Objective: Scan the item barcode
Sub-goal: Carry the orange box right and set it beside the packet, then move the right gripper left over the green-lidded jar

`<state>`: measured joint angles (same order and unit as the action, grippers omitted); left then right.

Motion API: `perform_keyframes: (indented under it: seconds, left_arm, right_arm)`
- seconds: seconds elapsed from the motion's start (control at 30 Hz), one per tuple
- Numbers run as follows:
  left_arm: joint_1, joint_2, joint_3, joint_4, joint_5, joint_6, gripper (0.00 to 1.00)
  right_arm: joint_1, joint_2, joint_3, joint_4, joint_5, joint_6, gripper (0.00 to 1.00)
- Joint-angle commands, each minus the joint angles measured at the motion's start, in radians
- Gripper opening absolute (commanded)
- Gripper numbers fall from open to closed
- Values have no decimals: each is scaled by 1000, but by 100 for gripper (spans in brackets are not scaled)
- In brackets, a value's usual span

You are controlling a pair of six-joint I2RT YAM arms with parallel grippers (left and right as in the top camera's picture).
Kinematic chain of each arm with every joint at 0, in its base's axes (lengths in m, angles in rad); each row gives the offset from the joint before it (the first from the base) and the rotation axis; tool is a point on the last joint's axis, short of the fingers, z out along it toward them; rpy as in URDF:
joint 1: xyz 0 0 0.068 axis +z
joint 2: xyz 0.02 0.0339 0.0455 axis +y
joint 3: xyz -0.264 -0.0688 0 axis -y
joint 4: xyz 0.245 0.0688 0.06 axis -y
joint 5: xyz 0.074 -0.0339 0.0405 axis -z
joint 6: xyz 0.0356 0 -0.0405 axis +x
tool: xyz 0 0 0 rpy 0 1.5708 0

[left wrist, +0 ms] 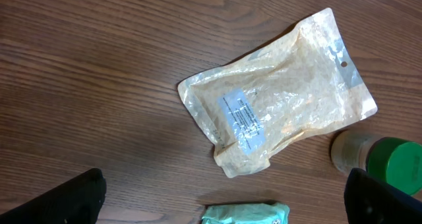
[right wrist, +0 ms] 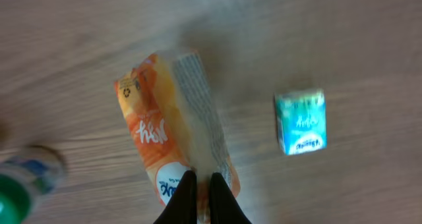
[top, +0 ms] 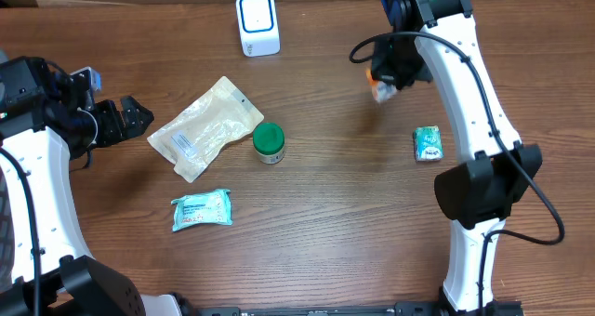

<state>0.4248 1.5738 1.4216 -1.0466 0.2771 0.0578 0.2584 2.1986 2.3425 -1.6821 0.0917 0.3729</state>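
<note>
The small teal tissue packet has open wood beside it, so the robot's right gripper keeps bringing the orange tissue packet there and lets go of it next to the small teal packet.
An orange tissue packet hangs above the wooden table, pinched at its lower edge by my right gripper, which is shut on it. From overhead the packet shows under the right gripper, to the right of the white scanner standing at the table's back. I cannot make out a barcode on the packet. My left gripper is open at the left with nothing between its fingers. In the left wrist view its black fingers frame the tan pouch, the green-lidded jar and the teal wipes pack on the table.
A tan pouch with a white label lies left of centre. A green-lidded jar stands beside it. A teal wipes pack lies nearer the front. A small teal tissue packet rests at the right.
</note>
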Motion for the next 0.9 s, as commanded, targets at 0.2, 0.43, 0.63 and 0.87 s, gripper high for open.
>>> perform_keyframes:
  seconds: [0.2,0.43,0.63,0.87]
  left_arm:
    - [-6,-10,0,3,4,-10,100]
    - [-6,-10,0,3,4,-10,100]
    - [-6,-10,0,3,4,-10,100]
    - [-6,-10,0,3,4,-10,100]
  right_arm:
    - [-87,8,-347,81,2,82,4]
    - [-121,8,-481,189,18,106,4]
    - [-121,9,-487,176,20,94,29]
    - [-125,8,-407,144,-35,90,35]
